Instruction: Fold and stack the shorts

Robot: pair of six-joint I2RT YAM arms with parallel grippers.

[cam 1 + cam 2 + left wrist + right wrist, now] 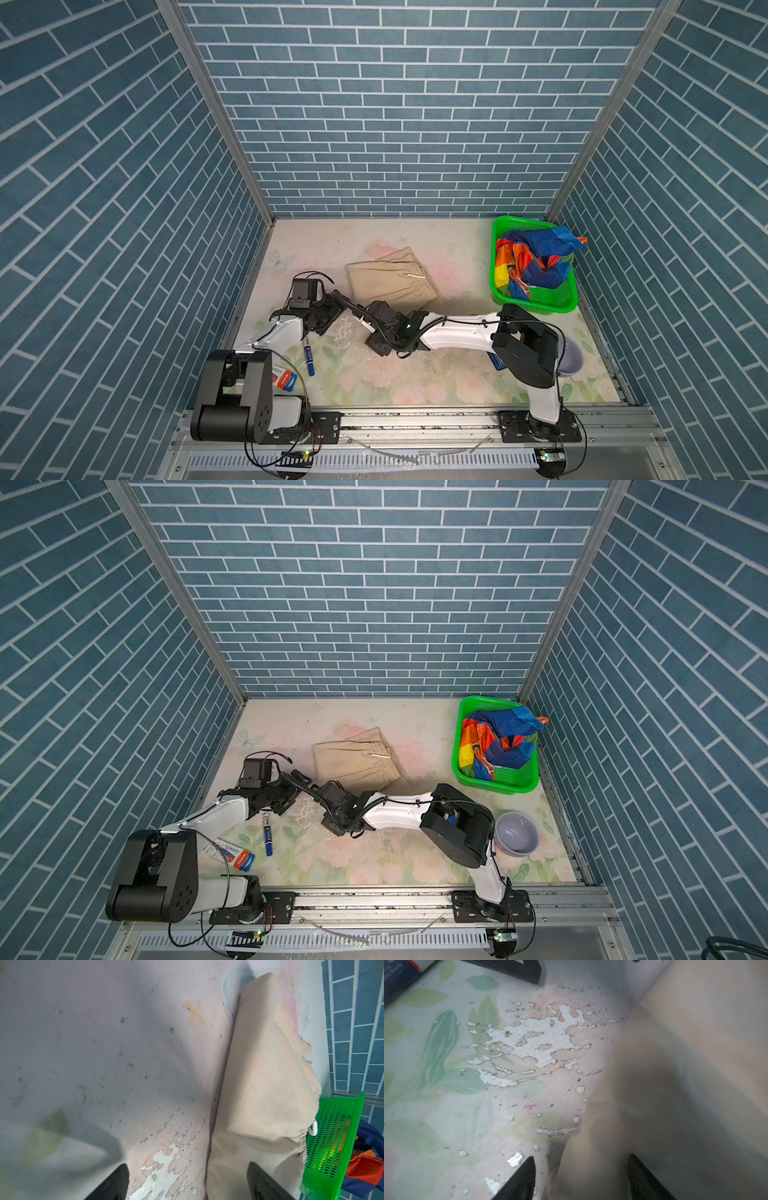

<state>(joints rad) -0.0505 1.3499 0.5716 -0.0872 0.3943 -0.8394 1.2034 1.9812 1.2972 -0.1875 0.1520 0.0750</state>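
The beige shorts should stay folded in one bundle when I move them aside, because the beige shorts' layers (389,278) lie together along a smooth rounded fold (236,1080).
The beige shorts (390,278) lie folded near the middle of the table, white drawstring (413,276) on top. Both grippers sit low at the fold's near left corner. My left gripper (187,1176) is open; in the left wrist view one finger is over bare table and the other over the beige cloth (264,1088). My right gripper (580,1167) is open too, its fingers apart on either side of the beige cloth's (654,1095) edge, not pinching it. The rainbow-striped shorts (536,259) lie crumpled in the green basket (540,305) at the back right.
A blue marker (308,359) and a red-capped tube (284,379) lie by the left arm's base. A purple bowl (516,833) stands at the right front, partly behind the right arm. Blue brick walls close in three sides.
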